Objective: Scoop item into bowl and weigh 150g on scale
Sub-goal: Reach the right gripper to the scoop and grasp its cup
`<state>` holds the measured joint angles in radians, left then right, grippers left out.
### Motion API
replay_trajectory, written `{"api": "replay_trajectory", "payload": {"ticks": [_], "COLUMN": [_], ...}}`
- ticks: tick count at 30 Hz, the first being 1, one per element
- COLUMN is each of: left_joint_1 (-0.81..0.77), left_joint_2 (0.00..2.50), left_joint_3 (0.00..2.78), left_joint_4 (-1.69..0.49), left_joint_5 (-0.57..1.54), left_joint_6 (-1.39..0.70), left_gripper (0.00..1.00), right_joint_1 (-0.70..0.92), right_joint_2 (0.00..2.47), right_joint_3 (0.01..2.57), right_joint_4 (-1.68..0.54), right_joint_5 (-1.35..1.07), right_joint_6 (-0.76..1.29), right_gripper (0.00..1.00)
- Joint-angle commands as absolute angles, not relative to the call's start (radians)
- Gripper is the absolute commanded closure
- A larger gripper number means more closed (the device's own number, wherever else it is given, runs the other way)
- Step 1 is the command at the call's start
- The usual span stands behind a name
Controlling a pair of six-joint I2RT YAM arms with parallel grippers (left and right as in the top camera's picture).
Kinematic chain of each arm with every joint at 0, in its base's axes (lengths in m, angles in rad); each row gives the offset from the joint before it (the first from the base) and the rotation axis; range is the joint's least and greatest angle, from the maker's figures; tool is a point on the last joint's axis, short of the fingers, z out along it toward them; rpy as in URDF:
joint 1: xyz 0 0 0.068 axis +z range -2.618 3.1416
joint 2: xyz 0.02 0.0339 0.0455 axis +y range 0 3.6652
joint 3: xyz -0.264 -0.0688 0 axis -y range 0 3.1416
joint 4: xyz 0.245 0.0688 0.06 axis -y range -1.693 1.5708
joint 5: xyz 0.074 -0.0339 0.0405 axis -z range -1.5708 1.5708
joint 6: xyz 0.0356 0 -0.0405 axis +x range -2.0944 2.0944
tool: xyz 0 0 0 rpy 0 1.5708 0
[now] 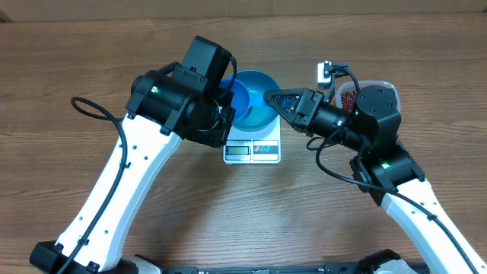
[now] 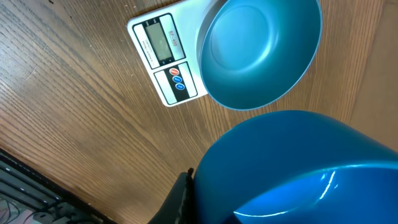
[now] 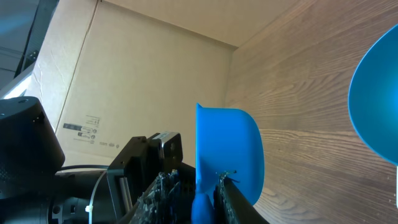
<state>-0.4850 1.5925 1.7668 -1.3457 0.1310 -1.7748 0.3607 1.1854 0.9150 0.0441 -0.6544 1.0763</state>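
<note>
The scoop (image 1: 241,99) is in my left gripper, held by its body, far from the beans. Next, my right gripper takes hold of the scoop's handle (image 3: 203,208) before my left gripper lets go.
The teal-blue bowl (image 1: 265,82) (image 2: 258,53) stands on the white scale (image 1: 253,150) (image 2: 165,56) and holds nothing. Just above it hangs a bright blue scoop (image 1: 237,97) (image 2: 298,168) (image 3: 230,143) between both grippers. My left gripper (image 1: 227,93) (image 2: 199,205) is shut on the scoop's body; only one dark finger shows against it. My right gripper (image 1: 268,97) (image 3: 196,180) reaches in from the right, its jaws either side of the scoop's handle with a gap on one side. The beans (image 1: 348,97) lie in a clear tub (image 1: 374,86) behind the right arm.
A small white device (image 1: 326,71) with a cable is mounted on the right arm's wrist. A cardboard wall (image 3: 143,74) closes off the table's far side. The bowl's rim (image 3: 379,106) shows at the right edge of the right wrist view.
</note>
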Motion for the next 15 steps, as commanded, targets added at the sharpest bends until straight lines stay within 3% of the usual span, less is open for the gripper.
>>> {"api": "replay_trajectory", "payload": {"ticks": [1, 15], "left_joint_1": [-0.499, -0.505], "left_joint_2": [1.582, 1.582], "left_joint_3": [1.784, 1.784], "left_joint_4": [-1.345, -1.334], "left_joint_5": [0.132, 0.131], "left_joint_6": [-1.789, -1.796], "left_gripper": [0.96, 0.96], "right_joint_1": [0.365, 0.365], "right_joint_2": [1.180, 1.180], "right_joint_3": [0.931, 0.931], "right_joint_4": [0.047, 0.024], "right_joint_5": [-0.640, -0.639], "right_joint_6": [1.074, 1.074], "right_gripper": [0.77, 0.88]}}
